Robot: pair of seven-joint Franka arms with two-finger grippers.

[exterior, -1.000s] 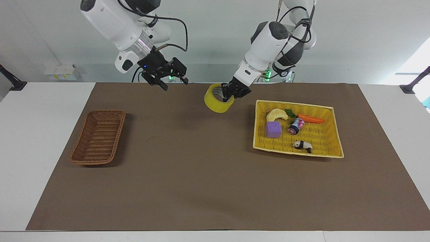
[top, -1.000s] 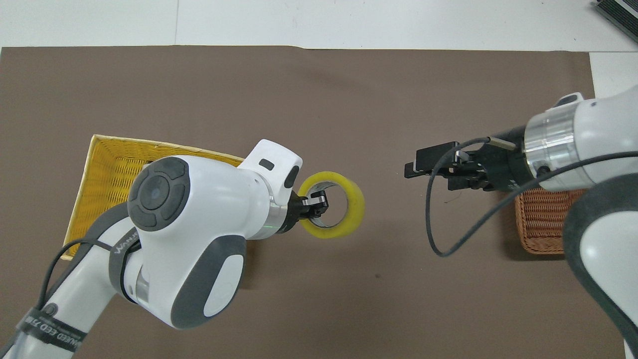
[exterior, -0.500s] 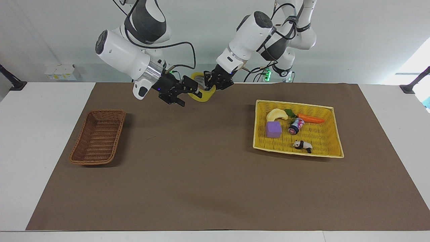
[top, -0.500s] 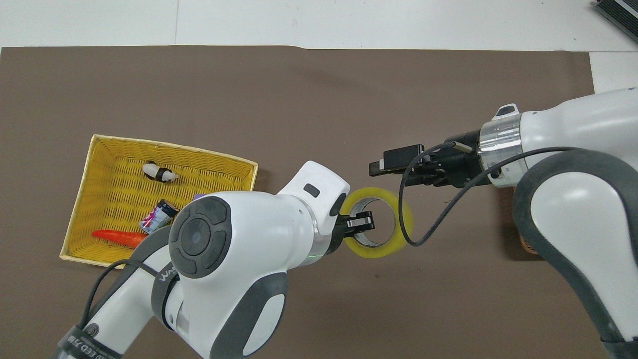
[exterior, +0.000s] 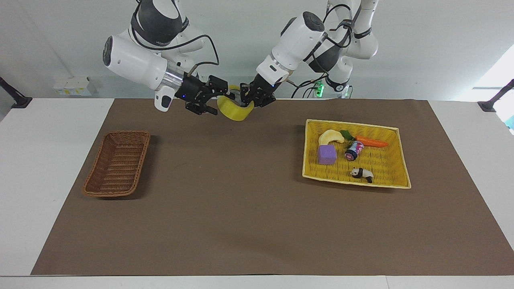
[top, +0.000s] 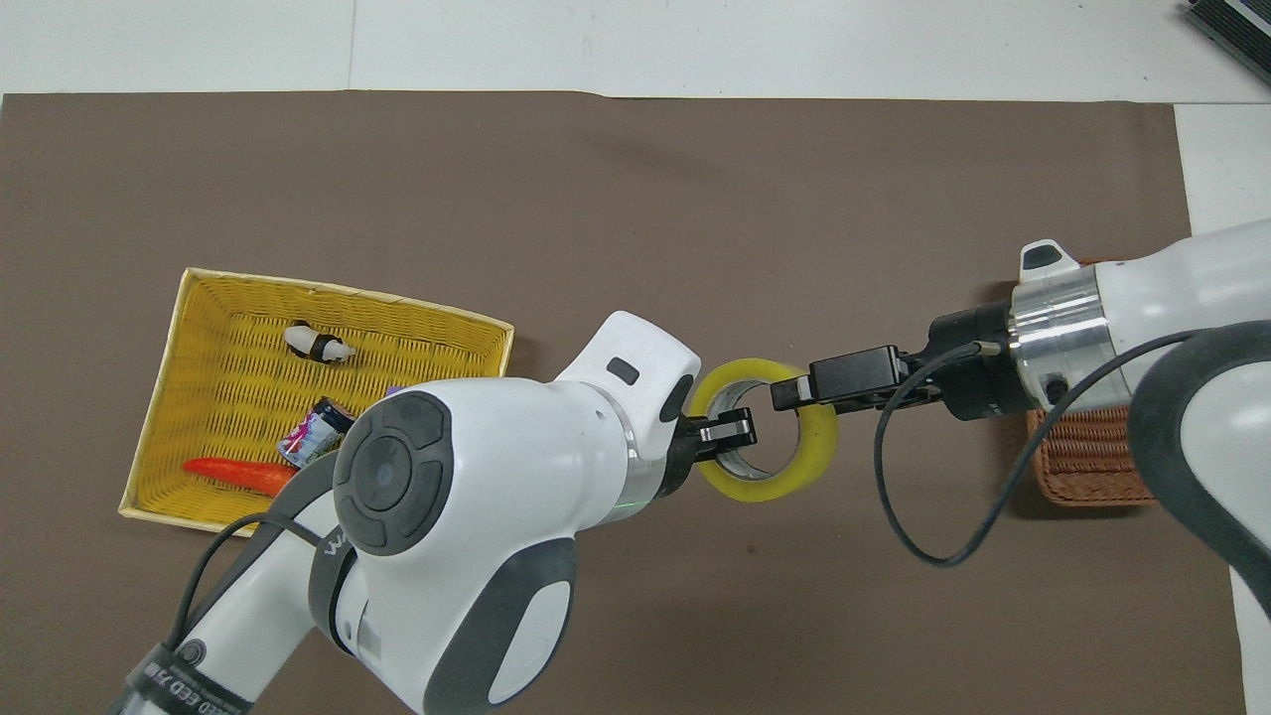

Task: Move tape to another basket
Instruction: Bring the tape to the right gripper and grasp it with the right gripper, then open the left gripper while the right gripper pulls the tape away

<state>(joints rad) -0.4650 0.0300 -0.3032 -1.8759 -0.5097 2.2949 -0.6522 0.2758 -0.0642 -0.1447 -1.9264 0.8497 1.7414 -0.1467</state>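
Next, my right gripper closes on the tape's rim (top: 817, 439) before my left gripper backs away, since the brown basket (top: 1090, 459) stands past my left gripper's reach.
The yellow tape roll (exterior: 235, 112) hangs in the air over the brown mat, between the two arms. My left gripper (exterior: 253, 97) is shut on the tape, one finger inside the core and one outside, as the overhead view shows (top: 730, 437). My right gripper (exterior: 217, 98) is open, with its fingers on either side of the tape's rim where it faces the right arm; in the overhead view (top: 799, 392) it overlaps that rim. The tape also shows in the overhead view (top: 816, 449). The brown wicker basket (exterior: 116, 164) stands empty toward the right arm's end, partly under the right arm from above (top: 1087, 467).
A flat yellow woven tray (exterior: 353, 125) lies toward the left arm's end, also in the overhead view (top: 348, 291). It holds a carrot (exterior: 371, 141), a purple block (exterior: 327, 154), a small dark jar (exterior: 353, 150), a panda figure (exterior: 362, 174) and a pale curved piece (exterior: 331, 136).
The left gripper has carried the tape up and toward the right arm's end. The right gripper has swung in to meet it and now straddles the tape's rim.
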